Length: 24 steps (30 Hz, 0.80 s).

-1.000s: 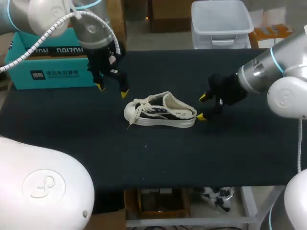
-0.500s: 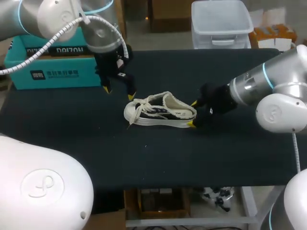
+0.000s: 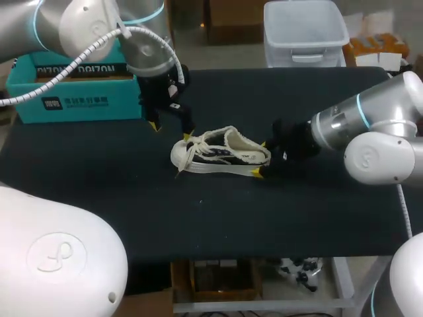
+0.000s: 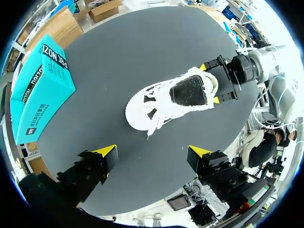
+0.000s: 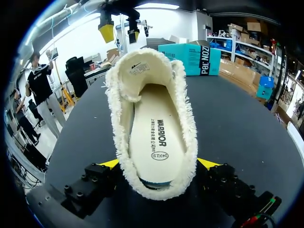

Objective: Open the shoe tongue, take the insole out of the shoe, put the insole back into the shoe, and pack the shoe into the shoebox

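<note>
I can see a blue gap (image 5: 156,184) behind the insole (image 5: 157,135), so the insole will move back and cover the gap when I push it toward the shoe's heel.
A white canvas shoe (image 3: 221,152) lies on the black table (image 3: 99,191), toe to the left, heel to the right. My right gripper (image 3: 260,158) is open at the heel, one yellow tip on each side of it. Its wrist view looks into the shoe (image 5: 152,95), where the cream insole (image 5: 156,137) lies flat, with the heel between the open fingers (image 5: 159,164). My left gripper (image 3: 170,130) hangs open just behind and above the toe and laces. From there the shoe (image 4: 171,97) lies ahead of the left gripper (image 4: 153,152). The teal shoebox (image 3: 73,92) stands at the back left.
The shoebox (image 4: 40,90) is off to one side of the left gripper, well away from the shoe. Bare table runs in front of the shoe up to the near edge. My right gripper (image 4: 216,83) shows at the shoe's heel in the left wrist view.
My right gripper has moved left until its open fingers straddle the shoe's heel. My left gripper has come right and forward, closer to the toe. The shoe has not moved.
</note>
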Motion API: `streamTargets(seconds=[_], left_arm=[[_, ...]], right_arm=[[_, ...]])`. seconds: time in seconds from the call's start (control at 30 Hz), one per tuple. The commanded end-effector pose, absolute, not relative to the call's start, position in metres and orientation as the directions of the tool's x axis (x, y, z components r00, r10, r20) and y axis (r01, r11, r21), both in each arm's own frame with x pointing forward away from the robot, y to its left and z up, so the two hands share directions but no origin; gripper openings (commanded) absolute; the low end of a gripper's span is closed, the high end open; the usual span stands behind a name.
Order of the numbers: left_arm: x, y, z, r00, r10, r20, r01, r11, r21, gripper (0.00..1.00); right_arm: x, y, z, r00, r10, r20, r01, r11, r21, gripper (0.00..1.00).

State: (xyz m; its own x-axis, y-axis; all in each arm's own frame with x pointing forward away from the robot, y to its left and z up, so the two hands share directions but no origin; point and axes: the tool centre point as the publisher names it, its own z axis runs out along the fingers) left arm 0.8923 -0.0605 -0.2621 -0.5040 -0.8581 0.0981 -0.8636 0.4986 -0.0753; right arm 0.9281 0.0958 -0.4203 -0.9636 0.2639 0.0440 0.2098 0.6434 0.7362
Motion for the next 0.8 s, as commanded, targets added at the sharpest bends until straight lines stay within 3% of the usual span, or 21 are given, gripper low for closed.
streamTargets(seconds=[0.03,0.47,0.5,0.53,0.57,0.6,0.8], left_arm=[[0.893,-0.063,-0.265,-0.503,-0.859,0.098,-0.864,0.497,-0.075,1.0],[0.891,-0.083,-0.272,-0.448,-0.889,0.092,-0.893,0.442,-0.083,1.0],[0.89,-0.085,-0.272,-0.441,-0.894,0.084,-0.896,0.434,-0.088,1.0],[0.889,-0.088,-0.273,-0.435,-0.897,0.08,-0.899,0.428,-0.092,1.0],[0.888,-0.09,-0.273,-0.436,-0.897,0.078,-0.899,0.429,-0.091,1.0],[0.887,-0.093,-0.273,-0.429,-0.901,0.071,-0.902,0.421,-0.097,1.0],[0.887,-0.112,-0.273,-0.407,-0.91,0.076,-0.912,0.399,-0.095,1.0]], right_arm=[[0.93,0.094,-0.428,-0.964,0.263,0.041,0.203,0.627,0.752,1.0],[0.939,0.096,-0.436,-0.972,0.231,0.036,0.174,0.609,0.774,1.0],[0.94,0.096,-0.436,-0.973,0.228,0.029,0.164,0.602,0.781,0.88],[0.94,0.096,-0.436,-0.974,0.227,0.027,0.162,0.602,0.782,0.48],[0.94,0.096,-0.436,-0.974,0.225,0.024,0.159,0.601,0.783,0.3],[0.94,0.096,-0.437,-0.974,0.225,0.02,0.154,0.598,0.786,0.0],[0.939,0.095,-0.44,-0.975,0.22,0.009,0.139,0.585,0.799,0.0]])
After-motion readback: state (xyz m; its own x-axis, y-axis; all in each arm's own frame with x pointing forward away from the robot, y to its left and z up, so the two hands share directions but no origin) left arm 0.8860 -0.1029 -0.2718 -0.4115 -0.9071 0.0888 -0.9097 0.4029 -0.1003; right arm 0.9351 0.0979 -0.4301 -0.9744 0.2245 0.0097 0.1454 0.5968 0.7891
